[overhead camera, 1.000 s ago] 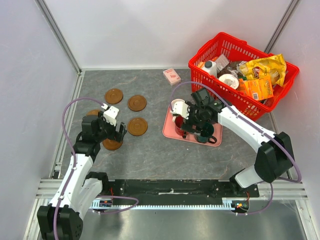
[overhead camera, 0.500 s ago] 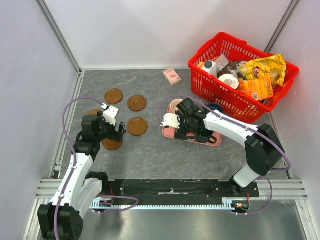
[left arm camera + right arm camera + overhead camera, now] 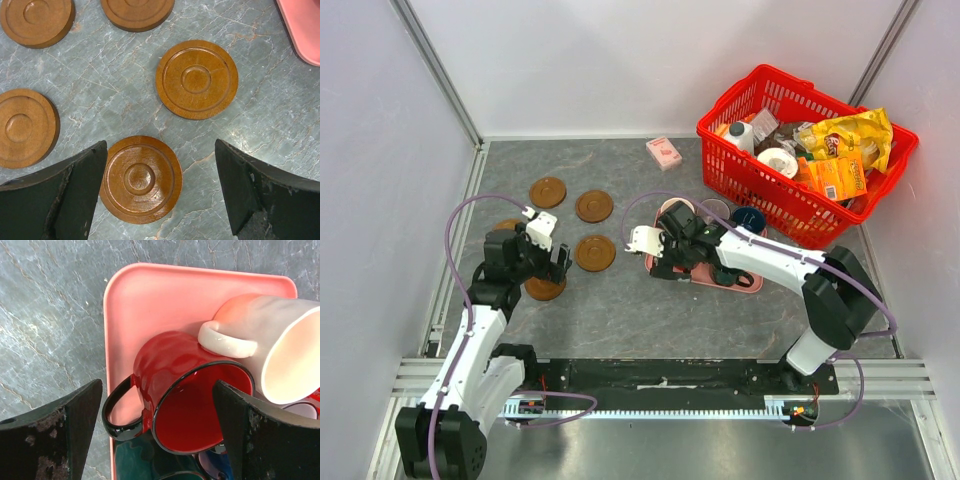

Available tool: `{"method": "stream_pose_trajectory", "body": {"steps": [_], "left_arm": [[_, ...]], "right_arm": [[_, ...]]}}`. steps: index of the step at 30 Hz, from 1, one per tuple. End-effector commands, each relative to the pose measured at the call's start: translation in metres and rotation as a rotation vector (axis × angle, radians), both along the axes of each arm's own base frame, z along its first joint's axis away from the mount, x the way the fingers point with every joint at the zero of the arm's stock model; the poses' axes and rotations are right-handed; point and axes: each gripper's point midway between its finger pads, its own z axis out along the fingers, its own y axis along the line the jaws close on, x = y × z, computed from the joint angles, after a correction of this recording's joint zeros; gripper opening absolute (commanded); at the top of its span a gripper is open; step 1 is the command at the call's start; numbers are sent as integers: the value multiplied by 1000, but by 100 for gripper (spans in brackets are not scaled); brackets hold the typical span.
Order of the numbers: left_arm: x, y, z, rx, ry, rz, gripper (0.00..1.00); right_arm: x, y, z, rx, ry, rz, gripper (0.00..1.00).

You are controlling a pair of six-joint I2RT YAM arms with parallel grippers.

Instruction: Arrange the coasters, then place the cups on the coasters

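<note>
The red cup's black handle [image 3: 127, 431] points to the front, and the cup stands at the end of the tray on the side of my left gripper, so my right gripper should back out of the way and my left gripper should take the red cup.
Five brown coasters lie on the left of the table. Four show plainly from above [image 3: 547, 191] [image 3: 594, 206] [image 3: 594, 252] [image 3: 545, 289]; the fifth is mostly under my left arm. My left gripper [image 3: 160, 145] hovers open above the nearest coaster [image 3: 141, 179], which sits close to the left finger. The cups are crowded on the pink tray [image 3: 150, 295]. The red cup [image 3: 195, 390] stands upright with its black handle to the front, the cream cup [image 3: 270, 345] close behind it. The green cup [image 3: 145, 460] and navy cup [image 3: 220, 465] are just below. My right gripper [image 3: 157, 385] is open, its fingers on either side of the red cup.
A red basket [image 3: 760, 75] full of packaged goods stands at the back right, close behind the tray. A small pink box [image 3: 663, 152] lies near the back wall. White walls and metal rails enclose the grey marbled table.
My right gripper has swung left across the tray, from over its middle to its left end, above the red cup. The left arm and the coasters have not moved.
</note>
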Motion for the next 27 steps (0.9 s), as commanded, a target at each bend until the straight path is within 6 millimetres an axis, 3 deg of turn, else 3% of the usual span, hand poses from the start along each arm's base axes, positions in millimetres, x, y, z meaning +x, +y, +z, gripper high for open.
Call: {"method": "stream_pose_trajectory", "body": {"steps": [1, 7, 13, 17, 21, 27], "left_arm": [[8, 5, 7, 23, -41, 10, 94], [8, 3, 2, 15, -25, -1, 94], [10, 4, 2, 19, -15, 7, 93], [9, 5, 3, 21, -24, 10, 93], [9, 5, 2, 23, -18, 12, 93], [9, 5, 2, 25, -22, 13, 93]], "right_arm": [[2, 1, 27, 0, -81, 43, 98], [-7, -35, 42, -123, -164, 116, 98], [-16, -44, 31, -185, -111, 143, 98], [0, -52, 26, -240, -178, 81, 98], [12, -47, 21, -227, -221, 42, 98], [17, -18, 18, -98, -189, 10, 98]]}}
